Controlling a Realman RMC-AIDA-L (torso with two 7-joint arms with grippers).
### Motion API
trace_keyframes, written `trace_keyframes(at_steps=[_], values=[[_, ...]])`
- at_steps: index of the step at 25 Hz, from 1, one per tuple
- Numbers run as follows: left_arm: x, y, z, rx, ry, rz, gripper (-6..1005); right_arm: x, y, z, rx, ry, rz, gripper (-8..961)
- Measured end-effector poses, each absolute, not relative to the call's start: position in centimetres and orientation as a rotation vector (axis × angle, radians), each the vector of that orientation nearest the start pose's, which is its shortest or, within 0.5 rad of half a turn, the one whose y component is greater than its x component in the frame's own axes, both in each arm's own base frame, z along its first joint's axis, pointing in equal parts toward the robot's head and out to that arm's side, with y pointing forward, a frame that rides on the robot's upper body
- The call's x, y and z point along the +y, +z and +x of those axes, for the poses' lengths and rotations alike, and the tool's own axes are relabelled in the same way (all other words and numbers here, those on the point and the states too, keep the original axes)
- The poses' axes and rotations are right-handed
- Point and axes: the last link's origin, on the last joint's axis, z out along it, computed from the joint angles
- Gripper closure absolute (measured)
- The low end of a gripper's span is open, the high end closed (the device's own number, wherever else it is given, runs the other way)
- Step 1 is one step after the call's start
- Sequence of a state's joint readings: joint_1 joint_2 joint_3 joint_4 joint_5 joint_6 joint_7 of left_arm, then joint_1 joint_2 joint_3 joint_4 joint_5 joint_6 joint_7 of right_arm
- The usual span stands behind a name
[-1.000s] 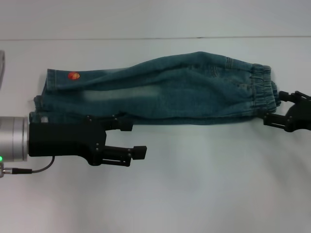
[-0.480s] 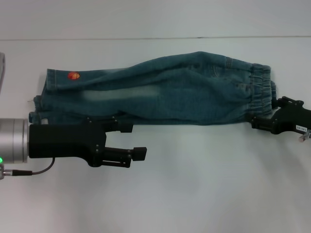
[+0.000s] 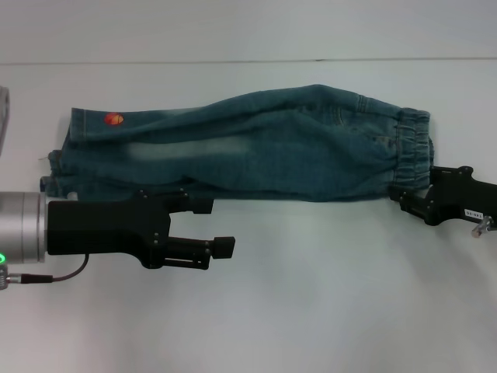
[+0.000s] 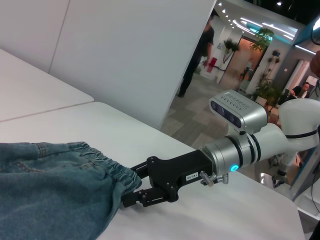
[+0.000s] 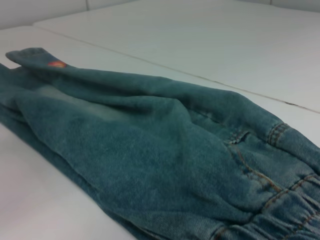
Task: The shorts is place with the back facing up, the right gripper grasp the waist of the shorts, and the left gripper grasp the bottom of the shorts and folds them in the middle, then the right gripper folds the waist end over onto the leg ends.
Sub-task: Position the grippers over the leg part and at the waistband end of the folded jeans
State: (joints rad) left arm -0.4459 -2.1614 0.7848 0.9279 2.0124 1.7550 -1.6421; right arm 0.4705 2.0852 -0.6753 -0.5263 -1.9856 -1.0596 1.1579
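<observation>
My right gripper is at the waist [image 3: 413,148] while the jeans' middle lies loose, so my left gripper should steady the middle [image 3: 260,159] before my right gripper folds the waist over.
The jeans [image 3: 256,151] lie folded lengthwise on the white table, with the leg ends [image 3: 66,155] at the left near a red-orange patch [image 3: 114,119]. The ruffled waist [image 3: 415,151] is at the right. My right gripper [image 3: 415,180], with its white label, stands open at the waist's near corner. In the left wrist view its fingers [image 4: 145,167] straddle the waistband [image 4: 100,160]. My left gripper [image 3: 213,225] is open just in front of the jeans' near edge and holds nothing. The right wrist view shows the denim and the white table around it.
A seam [image 3: 233,61] crosses the table behind the jeans. A grey object [image 3: 3,109] pokes in at the left edge. The left wrist view shows the table's far edge [image 4: 240,187], with an office floor and people beyond it.
My right gripper has moved left into the waist, and the jeans have slid slightly left. The left gripper has stayed in place.
</observation>
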Motion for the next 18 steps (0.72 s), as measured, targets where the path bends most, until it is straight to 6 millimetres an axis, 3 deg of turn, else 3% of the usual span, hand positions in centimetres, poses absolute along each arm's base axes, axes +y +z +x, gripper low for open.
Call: trace_keyframes(at_steps=[2, 5, 18], values=[[29.8, 0.0, -23.2, -0.752, -0.743, -2.890, 96, 34.1, -1.4, 34.0, 0.660, 0.291, -2.382, 323], [29.8, -0.1, -23.2, -0.754, -0.745, -2.890, 96, 34.1, -1.4, 34.0, 0.658, 0.292, -2.383, 513], [31.4, -2.1, -22.2, -0.739, -0.852, -2.837, 119, 32.5, 1.0, 33.9, 0.602, 0.384, -2.385, 648]])
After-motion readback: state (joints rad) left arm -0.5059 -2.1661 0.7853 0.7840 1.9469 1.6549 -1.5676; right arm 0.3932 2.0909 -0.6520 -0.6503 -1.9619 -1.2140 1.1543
